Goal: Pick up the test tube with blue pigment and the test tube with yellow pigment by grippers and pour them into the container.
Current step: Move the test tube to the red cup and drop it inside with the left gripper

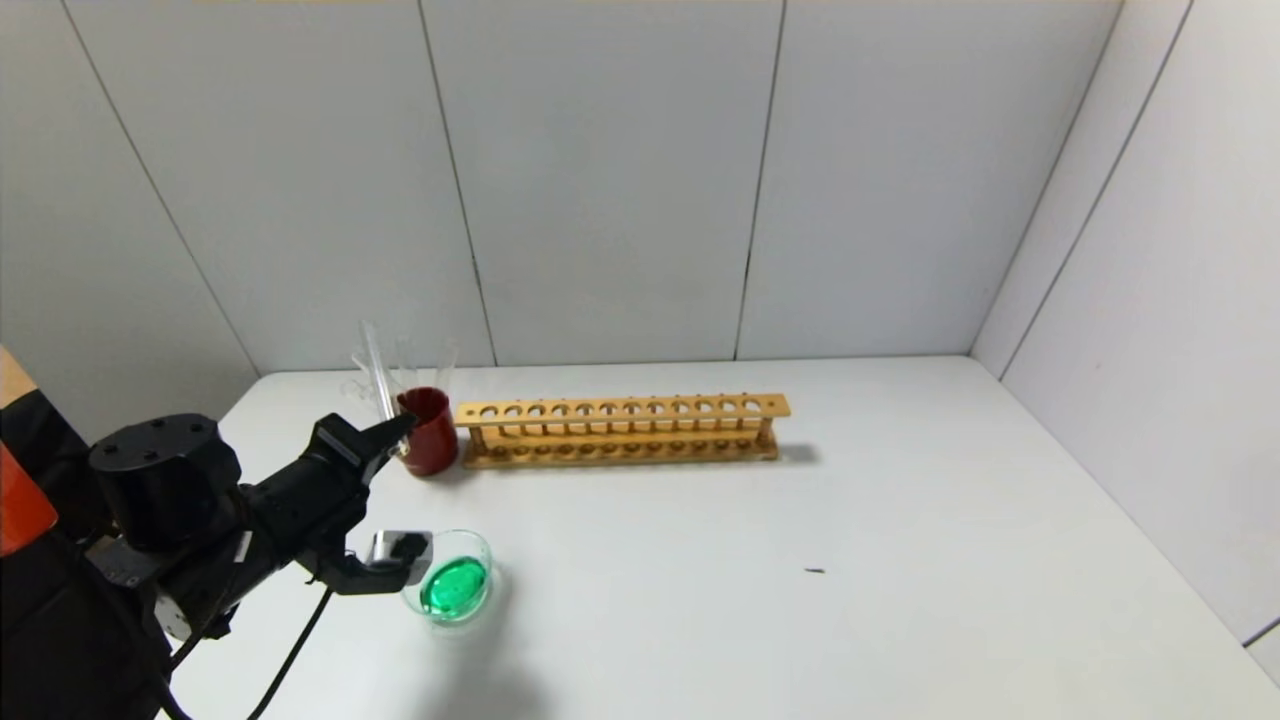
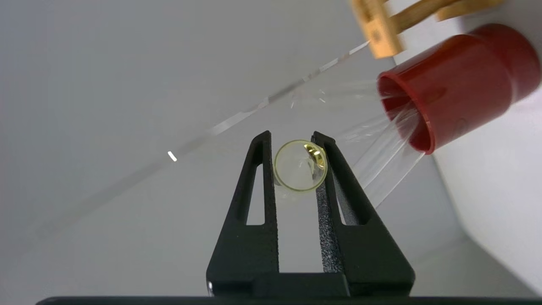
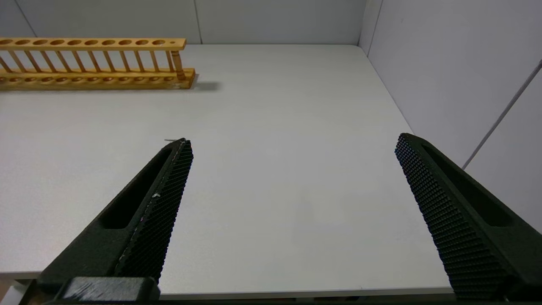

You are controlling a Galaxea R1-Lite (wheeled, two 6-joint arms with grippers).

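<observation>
The yellow-pigment tube's opening (image 1: 402, 451) faces down next to the red cup (image 1: 427, 406). My left gripper should raise the tube and turn its opening up before it lowers the tube into the red cup.
My left gripper (image 1: 400, 428) (image 2: 291, 135) is shut on a thin glass tube (image 2: 300, 165), seen end-on between its fingertips. The tube has a yellow-tinted rim and a little yellow glint, but no liquid inside. It is held beside the mouth of the dark red cup (image 1: 430, 432) (image 2: 457, 84). The low clear glass container (image 1: 488, 560) stands just in front of the left arm and holds green liquid. No tube with blue liquid shows. My right gripper (image 3: 293, 142) is open and empty over the table's near right edge, out of the head view.
Several plain clear tubes (image 1: 372, 362) lean in the red cup. An empty wooden tube rack (image 1: 620, 430) (image 3: 93, 63) stands right of the cup. Grey walls close the table at the back and on the right.
</observation>
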